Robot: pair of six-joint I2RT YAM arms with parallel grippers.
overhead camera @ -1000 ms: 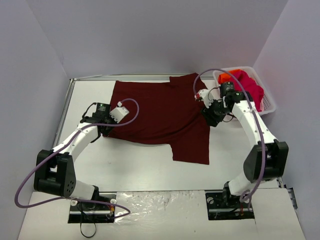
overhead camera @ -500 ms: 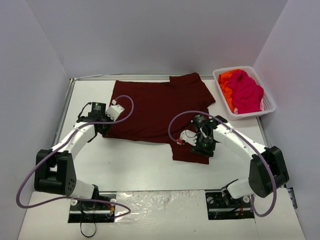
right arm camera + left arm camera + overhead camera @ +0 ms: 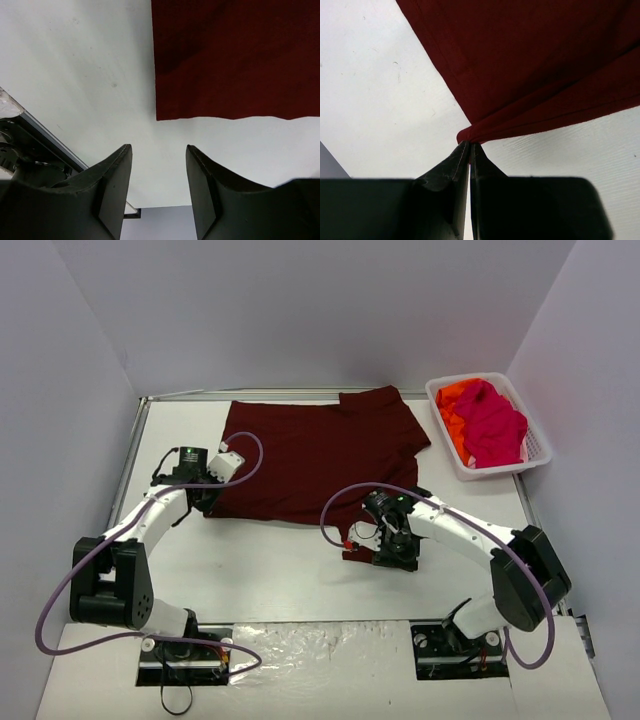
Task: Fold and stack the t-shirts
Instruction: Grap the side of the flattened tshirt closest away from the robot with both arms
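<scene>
My right gripper's open fingers are centered behind the maroon t-shirt's sleeve corner (image 3: 161,115), so I should keep lowering them toward that corner until they are on both sides of it, then close.
The dark maroon t-shirt (image 3: 310,455) lies spread across the far middle of the table. My left gripper (image 3: 205,500) is shut on a pinched fold of its left edge, and the left wrist view shows the cloth (image 3: 535,65) gathered into the fingertips of my left gripper (image 3: 470,144). My right gripper (image 3: 393,552) is open and low over the shirt's near flap. In the right wrist view the sleeve corner (image 3: 230,55) lies just beyond the open right gripper (image 3: 159,150), which holds nothing. A pink t-shirt (image 3: 492,425) and an orange one (image 3: 450,400) lie bunched in the basket.
The white lattice basket (image 3: 533,452) stands at the far right against the wall. A metal table edge (image 3: 45,131) shows close to the right gripper. Bare white tabletop (image 3: 250,560) lies in front of the shirt. Grey walls enclose the table.
My right arm has swung from beside the basket down to the shirt's near flap, staying open. My left gripper has drawn the shirt's left edge slightly left.
</scene>
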